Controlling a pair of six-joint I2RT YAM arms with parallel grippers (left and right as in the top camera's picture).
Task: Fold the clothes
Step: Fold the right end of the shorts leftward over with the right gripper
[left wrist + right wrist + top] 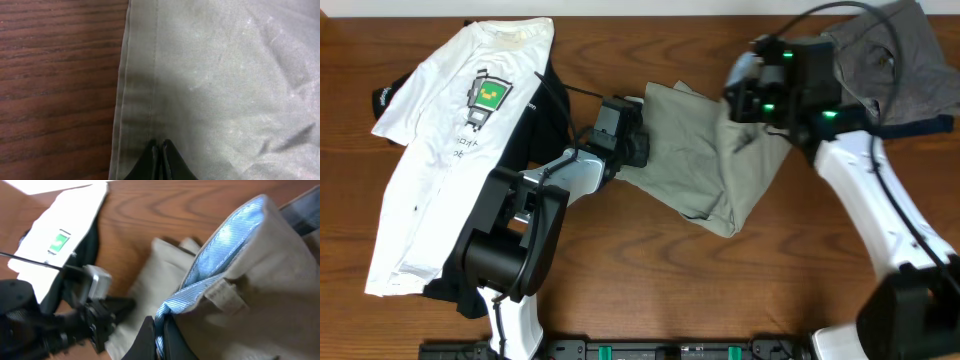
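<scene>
My right gripper should next bring the lifted waistband over the khaki cloth (682, 135) and let go of it there, while my left gripper is on the flat hem (134, 95).
The khaki-green shorts (695, 150) lie crumpled at the table's middle. My left gripper (638, 140) is shut, its tips (160, 149) resting on the flat khaki cloth (225, 75) just inside the stitched left hem. I cannot see any cloth pinched between them. My right gripper (748, 98) is shut on the waistband (235, 275), and the pale blue striped lining (200, 280) shows between its fingers (145, 337). That edge of the shorts is lifted off the table toward the back right.
A white T-shirt with a green print (450, 150) lies flat at the left over a black garment (548, 95). A grey garment (905, 55) is heaped at the back right corner. Bare wood (670, 290) shows along the front.
</scene>
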